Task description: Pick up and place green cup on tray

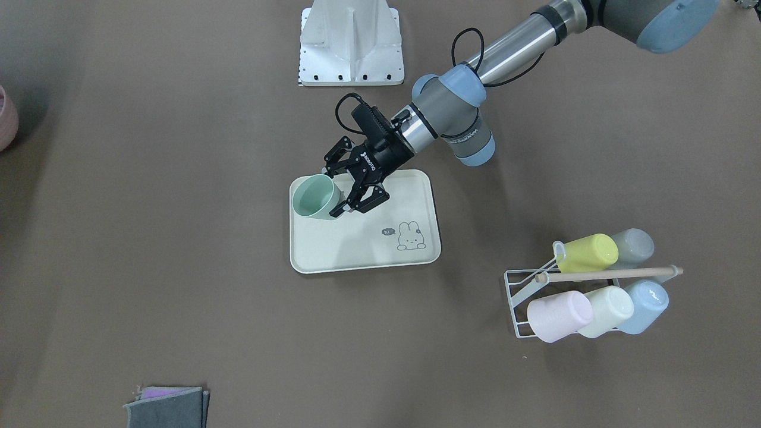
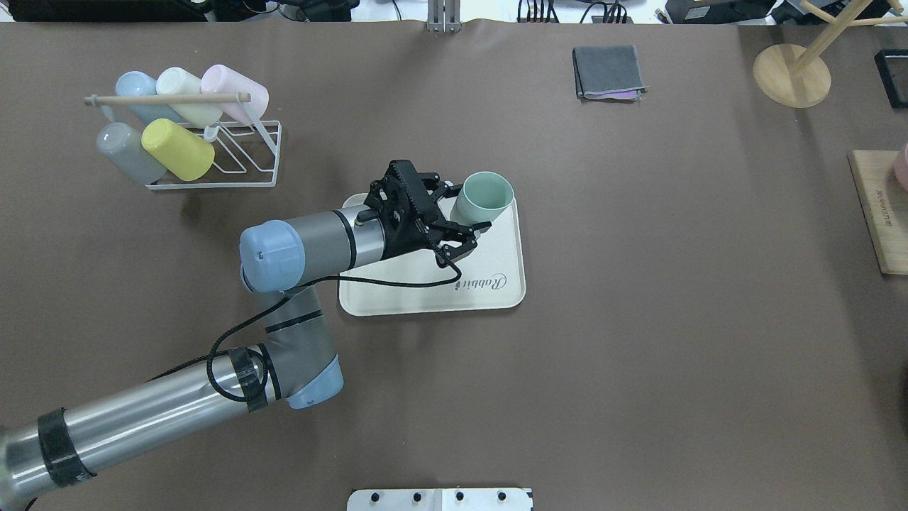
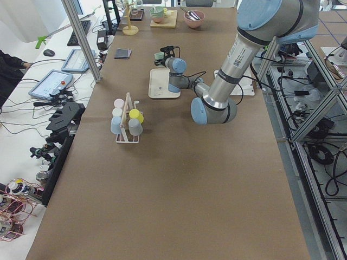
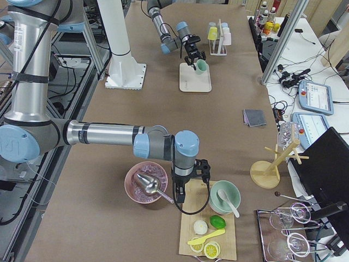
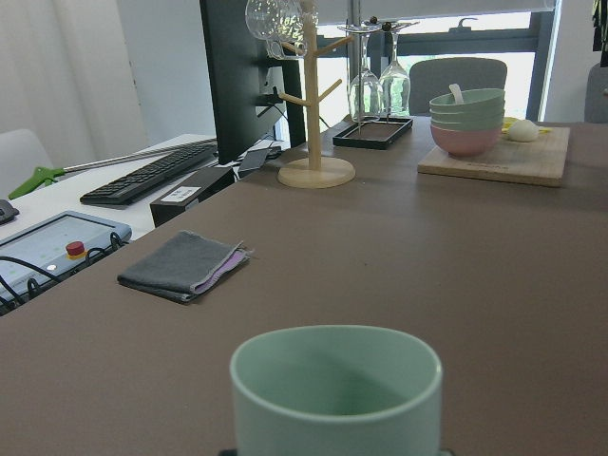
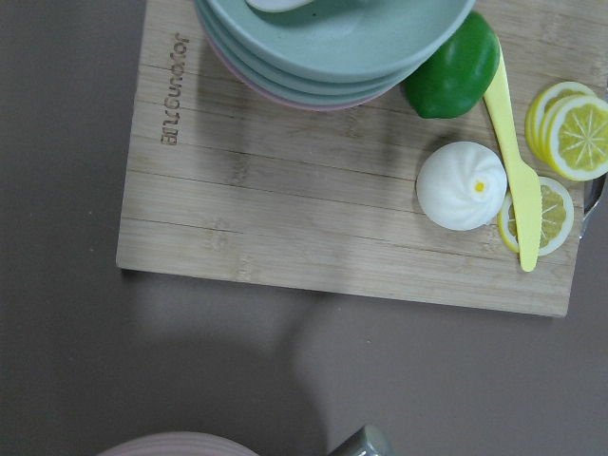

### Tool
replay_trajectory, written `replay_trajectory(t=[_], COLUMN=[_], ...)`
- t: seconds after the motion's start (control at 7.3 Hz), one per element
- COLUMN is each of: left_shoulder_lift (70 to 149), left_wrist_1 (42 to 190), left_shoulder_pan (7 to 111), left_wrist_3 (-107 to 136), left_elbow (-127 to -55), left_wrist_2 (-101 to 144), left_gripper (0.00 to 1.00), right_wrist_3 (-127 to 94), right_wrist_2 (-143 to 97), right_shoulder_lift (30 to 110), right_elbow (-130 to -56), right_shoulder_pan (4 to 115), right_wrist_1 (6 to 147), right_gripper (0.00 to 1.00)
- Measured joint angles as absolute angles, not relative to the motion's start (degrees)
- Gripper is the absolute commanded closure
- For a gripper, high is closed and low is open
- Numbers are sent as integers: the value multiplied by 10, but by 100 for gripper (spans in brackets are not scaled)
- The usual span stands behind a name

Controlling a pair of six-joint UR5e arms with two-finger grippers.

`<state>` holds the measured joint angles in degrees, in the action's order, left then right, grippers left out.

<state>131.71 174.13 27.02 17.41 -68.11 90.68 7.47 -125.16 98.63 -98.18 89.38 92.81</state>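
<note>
My left gripper is holding the green cup [image 1: 314,196] with its opening up over the empty cream tray. I should keep lowering it until the cup's base rests on the tray's bottom [image 1: 340,239].
The green cup [image 1: 312,199] is upright over the back left corner of the cream tray [image 1: 368,246] in the front view. It also shows in the overhead view [image 2: 484,195] and fills the bottom of the left wrist view [image 5: 335,389]. My left gripper [image 1: 334,192] reaches in sideways, with one finger on each side of the cup's wall, and holds it well above the tray. My right gripper [image 4: 191,185] hangs over the wooden board's edge in the exterior right view. It is open.
A white wire rack [image 2: 213,152] holds several pastel cups, including a yellow-green one [image 2: 177,149]. A folded grey cloth [image 2: 608,71] lies at the far side. A wooden board [image 6: 332,228] holds stacked bowls, a bun and lemon slices, beside a pink bowl [image 4: 146,183].
</note>
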Motion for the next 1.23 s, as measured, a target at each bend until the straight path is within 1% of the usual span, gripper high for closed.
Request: replay_trajectory(t=[0.27, 0.55, 0.82, 1.23], left_shoulder_lift=[1310, 1303, 1303, 1302], left_wrist_1=[1749, 1751, 1752, 1752], left_shoulder_pan=[256, 253, 252, 254], left_wrist_3=[193, 208, 217, 218], left_elbow=[-664, -661, -662, -661], left_wrist_2=[919, 937, 946, 947], left_gripper=[91, 91, 84, 79], right_wrist_3=[75, 75, 75, 75], right_wrist_2=[-1252, -1252, -1252, -1252], right_shoulder_lift=[986, 985, 984, 982], right_elbow=[-982, -982, -982, -982], right_shoulder_pan=[894, 894, 894, 894], right_wrist_1=[928, 928, 928, 928], right_gripper=[0, 0, 0, 0])
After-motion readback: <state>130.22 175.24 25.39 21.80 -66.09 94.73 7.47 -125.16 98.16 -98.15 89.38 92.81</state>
